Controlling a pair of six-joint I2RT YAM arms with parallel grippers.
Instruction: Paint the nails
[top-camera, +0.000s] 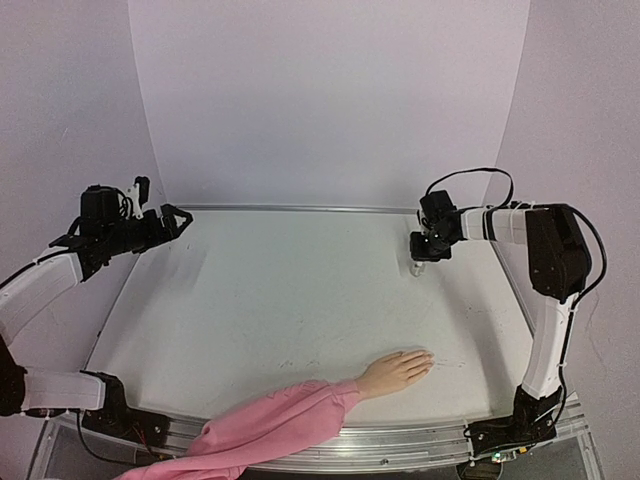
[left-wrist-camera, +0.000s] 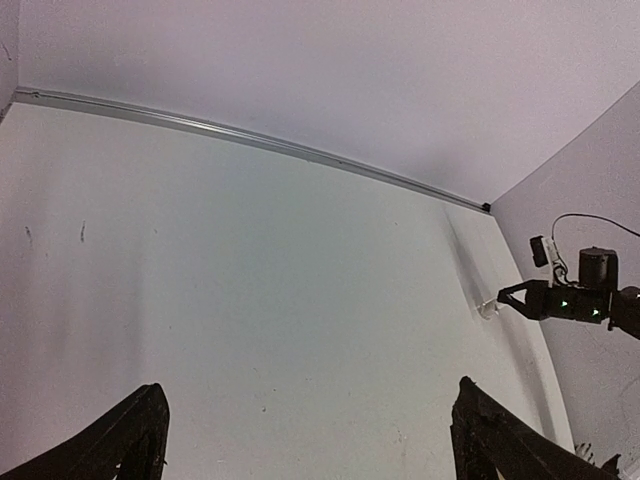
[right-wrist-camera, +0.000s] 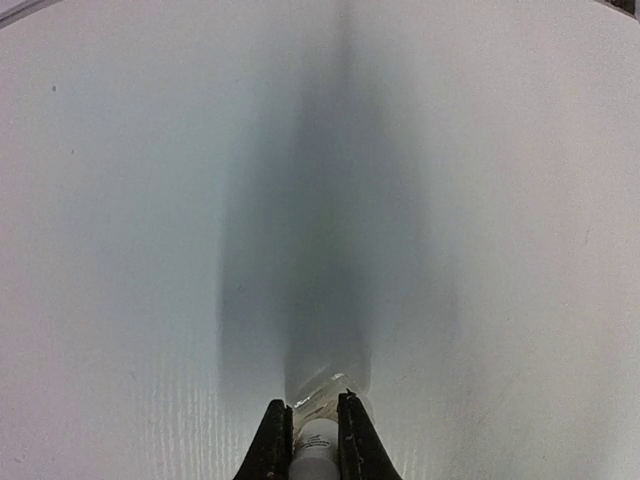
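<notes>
The robot's right gripper is holding the bottle by its white cap (right-wrist-camera: 317, 442), so next the left gripper grips the clear body (right-wrist-camera: 328, 394) and keeps it still before the cap turns.
The peach mannequin hand (top-camera: 394, 371) with a pink sleeve (top-camera: 270, 420) lies palm down at the table's front edge, fingers pointing right. Its nails (top-camera: 428, 357) are too small to tell from the fingertips. My right gripper (top-camera: 419, 256) is at the far right, shut on the white cap of a small clear bottle (right-wrist-camera: 318, 440) that stands on the table (top-camera: 417, 267). The bottle also shows in the left wrist view (left-wrist-camera: 487, 310). My left gripper (top-camera: 180, 218) is open and empty, held above the far left of the table, its fingers (left-wrist-camera: 130, 440) wide apart.
The white table (top-camera: 300, 300) has a metal rail (top-camera: 300, 208) along its back edge and white walls behind and to both sides. The right arm's cable (top-camera: 470, 175) loops above its wrist.
</notes>
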